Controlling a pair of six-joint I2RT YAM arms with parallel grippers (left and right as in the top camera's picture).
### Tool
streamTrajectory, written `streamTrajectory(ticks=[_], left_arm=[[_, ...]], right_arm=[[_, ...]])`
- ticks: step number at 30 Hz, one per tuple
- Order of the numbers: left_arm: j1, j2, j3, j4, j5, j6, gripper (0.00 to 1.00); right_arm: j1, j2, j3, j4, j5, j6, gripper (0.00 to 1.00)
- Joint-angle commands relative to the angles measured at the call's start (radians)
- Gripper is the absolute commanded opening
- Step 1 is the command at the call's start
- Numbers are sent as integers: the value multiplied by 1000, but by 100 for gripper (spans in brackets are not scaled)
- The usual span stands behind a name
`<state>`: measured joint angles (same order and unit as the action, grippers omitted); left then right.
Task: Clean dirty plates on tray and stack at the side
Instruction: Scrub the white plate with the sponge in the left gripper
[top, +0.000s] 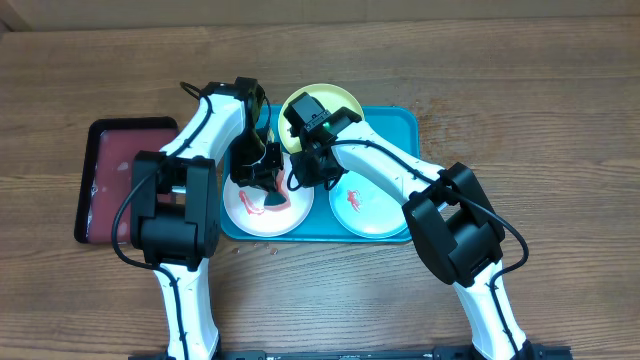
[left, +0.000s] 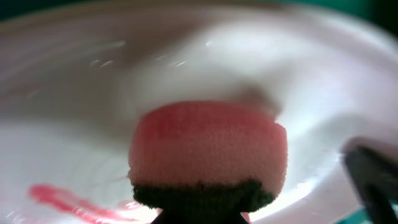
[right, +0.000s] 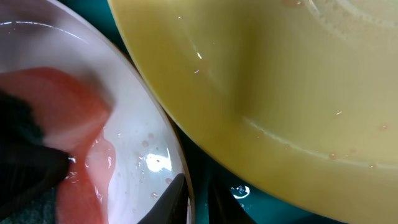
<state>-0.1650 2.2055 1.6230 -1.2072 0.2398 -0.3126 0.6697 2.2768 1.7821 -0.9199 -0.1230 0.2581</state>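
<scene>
A red smear (top: 248, 204) is on the white plate's side toward the dark red tray. My left gripper should wipe the sponge back over it to that plate rim (top: 227, 205).
The white plate (top: 262, 215) lies at the front left of the turquoise tray (top: 400, 120), with red smears on it. My left gripper (top: 258, 172) is shut on a pink sponge (left: 208, 146) with a dark scrub side and presses it onto the white plate (left: 249, 56). My right gripper (top: 305, 178) is shut on the white plate's rim (right: 183, 180), one finger inside and one outside (right: 196, 199). The yellow-green plate (top: 335, 100) sits at the tray's back and fills the upper right of the right wrist view (right: 280, 74). The mint plate (top: 365, 210) lies at the front right.
A smaller dark red tray (top: 110, 140) lies on the wooden table left of the turquoise tray. Both arms reach in over the tray from opposite sides. A wet strip of tray floor (right: 261, 199) shows between the white and yellow-green plates.
</scene>
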Motion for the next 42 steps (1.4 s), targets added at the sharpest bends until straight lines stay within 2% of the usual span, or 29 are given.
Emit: streamTrajectory(ticks=[1,7,15,16,18,22,27,38,40,42], left_arm=[[14,14,-30,-29,-243,-74,4],[47,14,-30,-90,-435,-77,4],[54,14,-1,-77,-500,-82,4],[54,14,2,-45,-454,-123,4],[52,14,0,-5,-327,-117,4],[34,14,-2,63,-84,-44,4],[-3,14,-2,105,103,52,4],[-48,14,-2,62,116,93,4],[-45,14,-2,37,60,93,4],[-35,14,-2,0,-100,25,4]], right_arm=[[-3,-2,10,2,10,0,14],[-3,-2,10,2,10,-1,14],[-3,-2,10,5,10,0,14],[-3,-2,10,10,10,0,14],[-3,-2,10,11,10,0,14],[-3,-2,10,10,10,0,14],[-3,-2,10,11,10,0,14],[-3,-2,10,18,10,0,14],[-3,-2,10,18,10,0,14],[-3,-2,10,17,10,0,14]])
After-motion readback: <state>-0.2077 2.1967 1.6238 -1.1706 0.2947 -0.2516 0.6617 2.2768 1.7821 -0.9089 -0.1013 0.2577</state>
